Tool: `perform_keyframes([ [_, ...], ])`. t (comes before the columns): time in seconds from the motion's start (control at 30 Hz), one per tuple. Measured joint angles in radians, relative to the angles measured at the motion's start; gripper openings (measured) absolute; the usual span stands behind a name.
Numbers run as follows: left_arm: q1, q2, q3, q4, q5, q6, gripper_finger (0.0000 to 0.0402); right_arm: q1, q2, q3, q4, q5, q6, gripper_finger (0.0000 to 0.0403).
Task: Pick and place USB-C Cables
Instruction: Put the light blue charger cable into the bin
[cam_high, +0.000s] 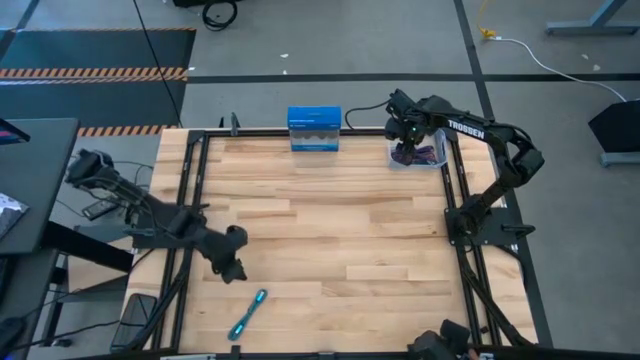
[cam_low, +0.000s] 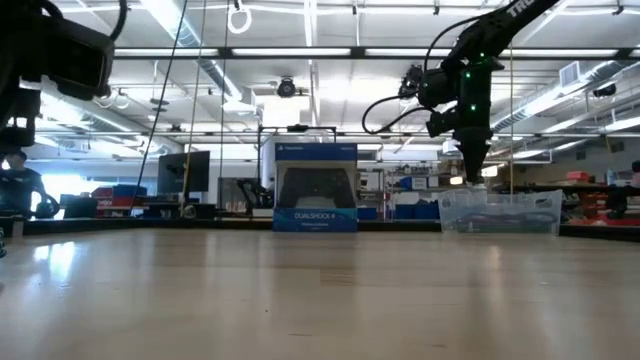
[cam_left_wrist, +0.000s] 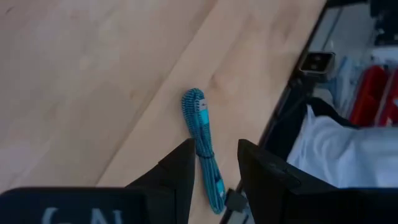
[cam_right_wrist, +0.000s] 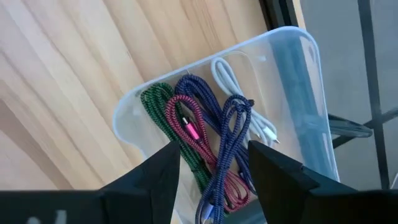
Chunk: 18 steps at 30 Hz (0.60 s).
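Observation:
The teal USB-C cable bundle (cam_high: 247, 315) is held tight around its middle by a dark tie (cam_left_wrist: 205, 155), so I expect it to stay folded together when I lift it.
A teal USB-C cable bundle (cam_high: 247, 314) (cam_left_wrist: 203, 149) lies flat on the table near its near edge. My left gripper (cam_high: 236, 268) (cam_left_wrist: 212, 163) hovers just beyond it, open, fingers standing either side of the bundle in the left wrist view without touching. My right gripper (cam_high: 408, 138) (cam_right_wrist: 212, 163) is open above the clear plastic tray (cam_high: 440, 160) (cam_right_wrist: 292, 93) at the table's far right corner. Inside the tray lie a green cable (cam_right_wrist: 155, 106), a magenta cable (cam_right_wrist: 186, 121), two purple cables (cam_right_wrist: 229, 134) and a white-grey cable (cam_right_wrist: 239, 93).
A blue rectangular box (cam_high: 314, 129) (cam_low: 315, 187) stands at the table's far edge, left of the tray (cam_low: 497, 211). Black frame rails (cam_high: 190, 200) run along both sides of the table. Bare wood lies across the middle (cam_high: 330, 230).

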Motion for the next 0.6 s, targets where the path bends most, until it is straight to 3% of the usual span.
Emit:
perform_keyframes([
  [0.13,-0.059,0.05,0.001,0.035,-0.082,-0.049,0.0133,0.001,0.0,0.0,0.0,-0.003,0.0,0.0195],
  [0.43,-0.131,0.306,0.001,0.379,-0.063,-0.115,0.015,0.005,0.0,0.0,-0.002,-0.004,0.001,0.0195],
  [0.6,-0.159,0.38,0.002,0.386,-0.063,-0.166,0.0151,0.019,0.0,0.0,-0.017,-0.008,0.029,0.0195],
])
